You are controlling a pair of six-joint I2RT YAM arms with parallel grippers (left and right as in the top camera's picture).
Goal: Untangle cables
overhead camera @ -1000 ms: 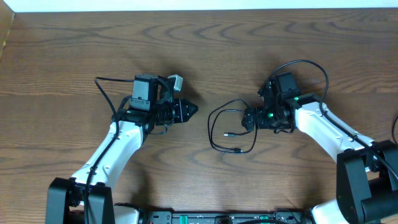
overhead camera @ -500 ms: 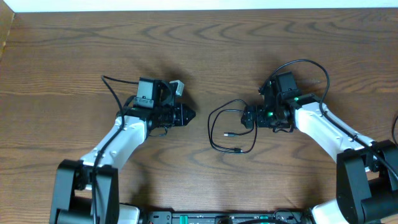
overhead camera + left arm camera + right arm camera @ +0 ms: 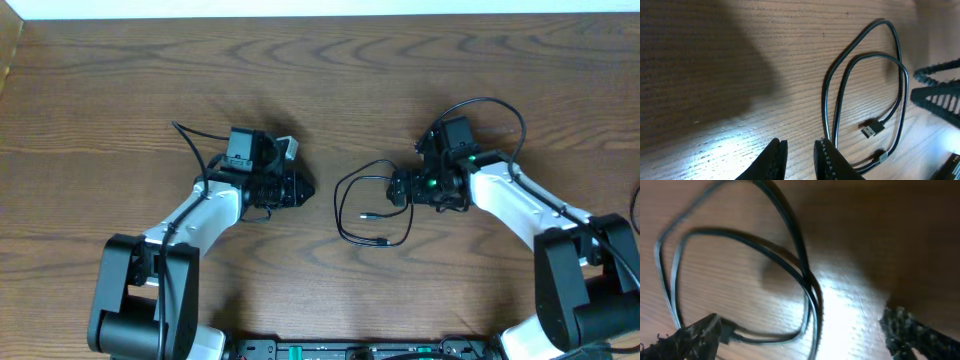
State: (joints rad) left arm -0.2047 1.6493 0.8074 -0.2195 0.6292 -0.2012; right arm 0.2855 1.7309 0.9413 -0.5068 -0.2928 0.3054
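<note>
I should lift a single piece of cable with my right gripper next, while my left gripper stays empty, because the crossing strands of cable (image 3: 809,280) lie together between my right gripper's fingers.
A thin black cable (image 3: 338,205) lies in a loose double loop on the wooden table, with two small plug ends inside the loop. No white cable shows. My left gripper (image 3: 305,186) is left of the loop and clear of it. Its jaws stand a narrow gap apart with only table between them (image 3: 799,145), and the cable's USB plug (image 3: 871,131) lies ahead. My right gripper (image 3: 397,190) is at the loop's right edge. It is wide open (image 3: 800,322), low over the table, and the crossing strands of the cable (image 3: 807,280) run between its fingers.
The thicker black arm cables (image 3: 490,103) (image 3: 190,140) arc above the right wrist and behind the left wrist. The table's far edge (image 3: 320,16) runs along the top. Both arm bases stand at the near edge.
My left arm has swung, its wrist moving right and toward me while its tip drew slightly back from the loop. The right gripper and the black cable have stayed put.
</note>
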